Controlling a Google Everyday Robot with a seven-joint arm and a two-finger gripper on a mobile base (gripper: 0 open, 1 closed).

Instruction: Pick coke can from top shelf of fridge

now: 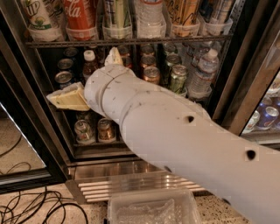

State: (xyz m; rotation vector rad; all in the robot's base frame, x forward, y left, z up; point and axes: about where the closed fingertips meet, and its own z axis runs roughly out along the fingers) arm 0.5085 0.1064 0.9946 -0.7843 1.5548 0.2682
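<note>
My gripper should keep its fingers spread and move up until they are around the red coke can (79, 15), which stands at the top shelf's open front (79, 39).
The red coke can (81, 15) stands in a clear cup at the left of the top shelf (131, 42), inside the fridge (48, 131); its top is cut off by the frame edge. My gripper (89, 78) is below the top shelf, in front of the middle rack, below and slightly right of the coke can. It is open and empty: one cream finger (68, 98) points left, the other (114, 56) points up just under the shelf rail. My white arm hides much of the middle and lower racks.
A green-white can (37, 15), a clear bottle (151, 17) and a gold-orange can (183, 11) share the top shelf. A water bottle (202, 72) stands on the middle rack. A clear plastic bin (153, 208) and cables (30, 205) lie on the floor.
</note>
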